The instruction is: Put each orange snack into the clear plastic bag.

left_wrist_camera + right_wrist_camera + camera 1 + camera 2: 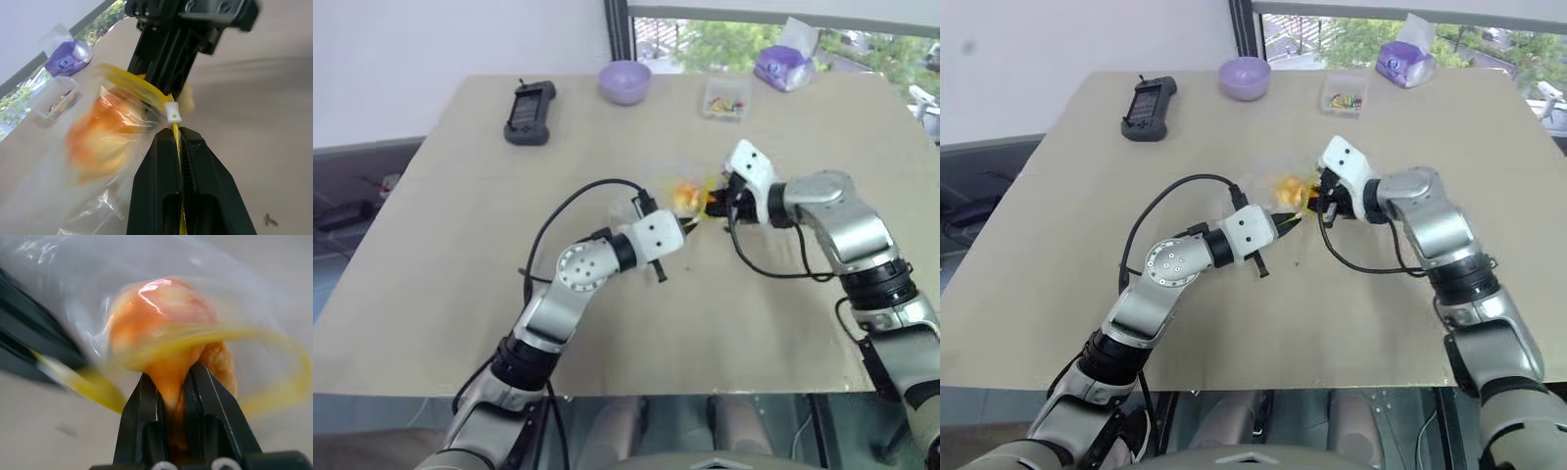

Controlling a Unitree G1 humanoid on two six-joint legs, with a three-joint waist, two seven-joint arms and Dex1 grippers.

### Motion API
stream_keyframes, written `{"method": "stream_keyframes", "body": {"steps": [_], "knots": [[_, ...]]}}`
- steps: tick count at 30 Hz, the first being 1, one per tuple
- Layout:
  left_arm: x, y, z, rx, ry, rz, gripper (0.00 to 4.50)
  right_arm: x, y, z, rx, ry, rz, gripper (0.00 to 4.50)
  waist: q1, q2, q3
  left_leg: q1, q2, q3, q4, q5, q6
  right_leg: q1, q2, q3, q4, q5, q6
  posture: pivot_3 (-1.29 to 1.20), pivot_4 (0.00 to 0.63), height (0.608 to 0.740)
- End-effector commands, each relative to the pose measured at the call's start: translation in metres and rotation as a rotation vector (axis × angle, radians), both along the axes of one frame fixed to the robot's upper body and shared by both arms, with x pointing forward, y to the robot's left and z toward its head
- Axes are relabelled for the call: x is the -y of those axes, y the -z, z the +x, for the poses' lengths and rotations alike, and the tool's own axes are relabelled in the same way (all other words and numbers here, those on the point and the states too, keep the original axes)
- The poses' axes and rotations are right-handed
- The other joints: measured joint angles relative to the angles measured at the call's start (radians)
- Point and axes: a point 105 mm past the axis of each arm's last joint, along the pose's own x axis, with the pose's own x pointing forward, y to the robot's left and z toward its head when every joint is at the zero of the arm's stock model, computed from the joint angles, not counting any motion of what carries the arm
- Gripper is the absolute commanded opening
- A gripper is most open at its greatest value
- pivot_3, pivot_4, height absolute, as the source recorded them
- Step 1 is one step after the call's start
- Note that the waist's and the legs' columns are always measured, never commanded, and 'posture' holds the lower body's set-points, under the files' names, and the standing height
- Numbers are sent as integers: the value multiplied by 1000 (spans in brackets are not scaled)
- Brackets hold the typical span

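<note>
I should turn my right gripper and push the orange snack deeper into the bag (151,262) before I open the gripper, because the snack is only partly past the bag's yellow seal strip (182,339).
The orange snack (161,313) is a round yellow-orange bun held above the middle of the table. My right gripper (171,377) is shut on its near end, and most of the bun sits inside the mouth of the clear plastic bag (63,274). The bag's yellow seal strip (137,81) loops around the snack (98,137). My left gripper (178,132) is shut on that strip at one side of the mouth, holding the bag (651,196) up. In the eye views the two grippers meet tip to tip, left gripper (693,223) just below right gripper (713,201).
At the far edge of the beige table (460,245) stand a black handheld device (529,111), a purple bowl (625,81), a small clear box (725,99) with coloured bits and a purple wrapped pack (783,67). Black cables hang from both wrists.
</note>
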Motion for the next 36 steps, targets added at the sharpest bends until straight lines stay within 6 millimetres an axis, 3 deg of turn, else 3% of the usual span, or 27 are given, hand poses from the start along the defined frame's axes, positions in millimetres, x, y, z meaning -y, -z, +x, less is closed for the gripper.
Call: {"method": "stream_keyframes", "body": {"steps": [1,5,11,18,21,26,30,33,36], "knots": [[4,-9,-3,40,21,-7,0,8,-13,16,220,52,-54,40,2,0,0,0,0,0,0,0,0,0,0,0,1,0,0,0,150,740],[5,-9,-3,40,22,-10,0,-11,-27,-2,478,-143,60,40,2,0,0,0,0,0,1,0,0,-1,0,1,2,0,0,0,150,740],[6,-9,-3,39,24,-13,0,11,-16,26,699,-55,-114,40,3,0,0,1,0,3,1,1,-1,-3,0,4,5,0,0,0,150,740],[7,-9,-3,40,28,-16,0,30,-21,50,707,98,-101,40,-3,0,0,1,1,3,1,1,-2,-3,2,5,6,0,0,0,150,740],[7,-10,-3,40,30,-17,0,11,-21,32,671,-35,18,40,-3,0,0,1,1,3,1,1,-2,-3,2,5,6,0,0,0,150,740],[8,-10,-3,41,34,-20,0,12,-11,33,702,-81,-63,40,1,0,0,1,0,3,1,1,-2,-3,2,5,6,0,0,0,150,740],[8,-11,-3,42,35,-21,0,-7,-24,17,634,-155,136,40,-6,0,0,1,1,3,1,1,-2,-3,2,5,6,0,0,0,150,740],[10,-11,-3,42,38,-23,0,10,-7,36,727,-88,-117,40,-9,0,0,1,1,3,1,1,-2,-3,2,5,6,0,0,0,150,740],[10,-11,-3,44,38,-25,0,27,-7,51,832,-8,-260,40,1,0,0,1,0,3,2,1,-2,-3,2,5,7,0,0,0,150,740]]}}
